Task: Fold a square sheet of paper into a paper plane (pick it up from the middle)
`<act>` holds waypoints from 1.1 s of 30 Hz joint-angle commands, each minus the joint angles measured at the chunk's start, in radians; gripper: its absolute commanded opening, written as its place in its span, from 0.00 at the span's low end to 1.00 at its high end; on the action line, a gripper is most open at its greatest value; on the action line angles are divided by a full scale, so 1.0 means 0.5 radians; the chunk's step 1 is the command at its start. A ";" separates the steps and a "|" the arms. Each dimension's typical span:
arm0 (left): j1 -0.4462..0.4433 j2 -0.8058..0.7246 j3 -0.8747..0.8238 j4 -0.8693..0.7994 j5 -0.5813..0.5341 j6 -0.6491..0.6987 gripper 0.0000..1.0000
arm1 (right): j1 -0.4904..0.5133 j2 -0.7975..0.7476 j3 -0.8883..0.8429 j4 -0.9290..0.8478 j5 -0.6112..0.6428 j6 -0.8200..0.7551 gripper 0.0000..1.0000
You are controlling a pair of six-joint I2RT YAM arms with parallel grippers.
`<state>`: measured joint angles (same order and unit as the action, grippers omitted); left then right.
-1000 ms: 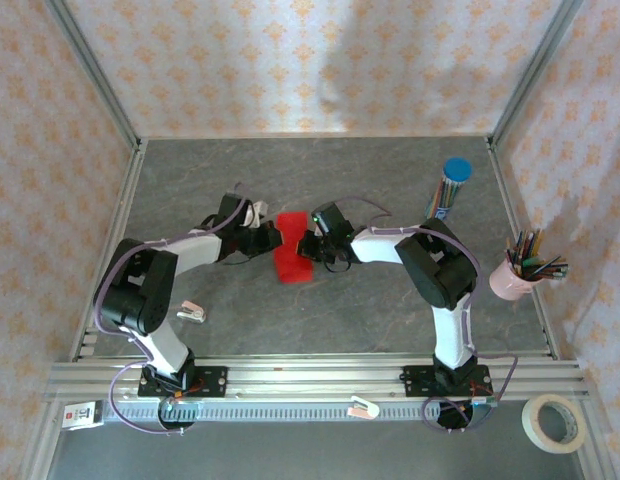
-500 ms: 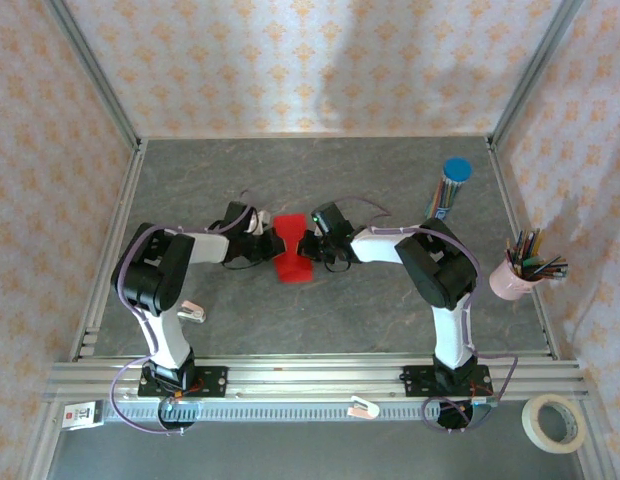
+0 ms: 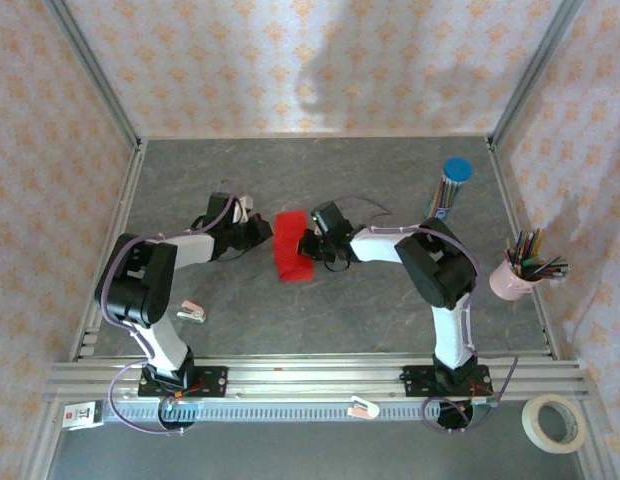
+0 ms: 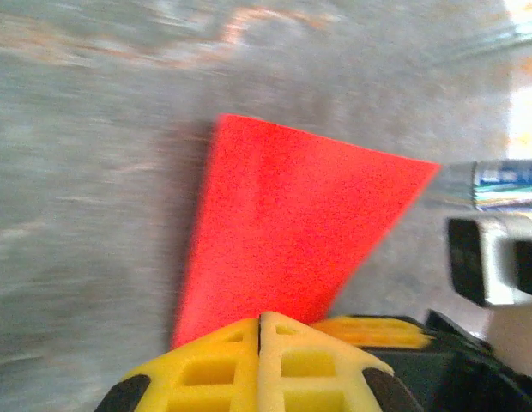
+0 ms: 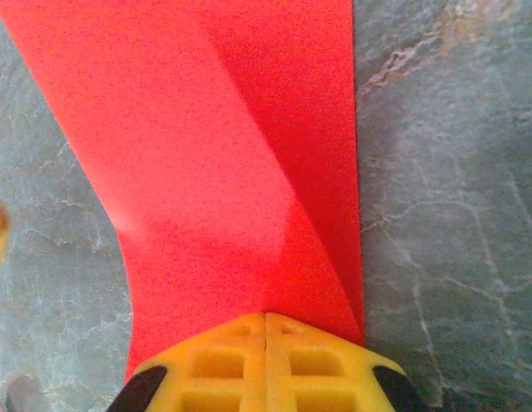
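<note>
Next, I press along the paper's fold from its far end (image 3: 281, 215) with my left gripper, because the paper's folded side (image 3: 278, 254) bulges while my right gripper pins the paper's open edge.
The square sheet of paper (image 3: 289, 256) is bright red and lies mid-table as a folded upright strip between my two grippers. My right gripper (image 3: 309, 243) is shut on its right edge; in the right wrist view the paper (image 5: 223, 154) runs out from under the closed yellow fingertips of the gripper (image 5: 265, 316), with a diagonal crease starting there. My left gripper (image 3: 265, 232) is shut, its tips just at the paper's left edge. In the left wrist view the gripper (image 4: 259, 319) points at the red sheet (image 4: 292, 223), with nothing visible between its fingers.
A blue-capped tube of coloured pencils (image 3: 453, 184) stands at the back right. A pink cup of pencils (image 3: 518, 274) is by the right rail, a small stapler (image 3: 193, 312) lies near the left arm, and a tape roll (image 3: 555, 422) sits off the front right corner.
My left gripper has drawn back to the left from the paper's middle. The sheet, partly covered by both gripper tips half a second ago, now shows as a straight strip. The right gripper has not moved.
</note>
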<state>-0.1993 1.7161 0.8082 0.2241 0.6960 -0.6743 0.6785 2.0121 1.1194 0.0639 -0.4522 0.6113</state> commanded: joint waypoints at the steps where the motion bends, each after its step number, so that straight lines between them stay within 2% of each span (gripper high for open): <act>1: -0.114 0.014 0.019 0.101 0.019 -0.066 0.00 | -0.050 0.285 -0.162 -0.650 0.410 -0.055 0.03; 10: -0.117 0.296 0.206 0.012 -0.031 -0.061 0.00 | -0.050 0.300 -0.193 -0.639 0.404 -0.056 0.03; 17: 0.067 0.374 0.191 -0.024 -0.227 -0.116 0.00 | -0.050 0.302 -0.202 -0.655 0.442 -0.052 0.03; 22: 0.155 0.402 0.222 -0.131 -0.264 -0.063 0.00 | -0.050 0.302 -0.209 -0.656 0.447 -0.052 0.03; 28: 0.058 0.034 0.142 0.010 -0.103 -0.182 0.00 | -0.050 0.291 -0.206 -0.646 0.432 -0.046 0.03; 33: -0.083 0.120 0.225 0.017 -0.041 -0.188 0.00 | -0.050 0.292 -0.218 -0.620 0.421 -0.044 0.03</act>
<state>-0.2085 1.7409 0.8993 0.2295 0.6514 -0.7589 0.6781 2.0216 1.1183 0.0692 -0.4213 0.6113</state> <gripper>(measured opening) 0.046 0.039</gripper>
